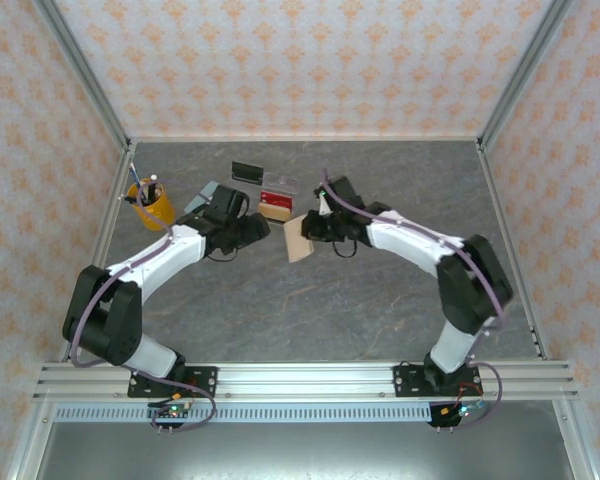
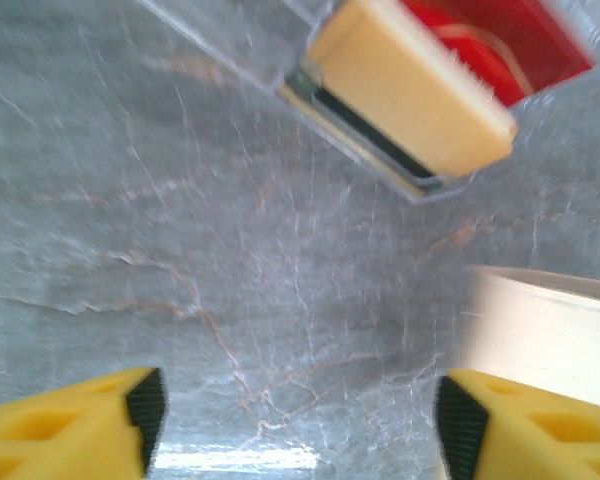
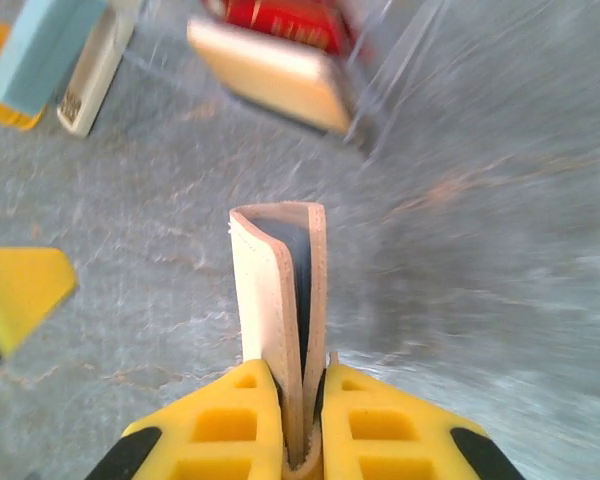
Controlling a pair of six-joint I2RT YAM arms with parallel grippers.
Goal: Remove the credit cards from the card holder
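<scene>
Both leaves of the card holder point(image 3: 288, 285) are pinched together in my right gripper. Next, my right gripper puts the card holder down flat on the clear tabletop point(image 1: 322, 262) and lets go of it before taking cards out.
The card holder point(image 3: 278, 290), a tan leather bifold with a dark blue-grey inside, stands on edge above the table, its leaves slightly parted at the far end. My right gripper point(image 3: 302, 405) is shut on its near edge. From above, the card holder point(image 1: 298, 241) hangs at the tip of the right gripper point(image 1: 310, 228). My left gripper point(image 1: 263, 228) faces it from the left. In the left wrist view the left gripper point(image 2: 300, 410) is open, with bare table between its fingers and the card holder point(image 2: 545, 330) just beyond the right finger. Any credit cards inside the holder are hidden.
A clear plastic tray point(image 1: 276, 200) behind the grippers holds a tan block point(image 2: 410, 90) and a red card-like piece point(image 2: 500, 40). A blue-grey block point(image 1: 202, 197) and a yellow pen cup point(image 1: 152, 206) stand at the left, and a black item point(image 1: 246, 172) lies further back.
</scene>
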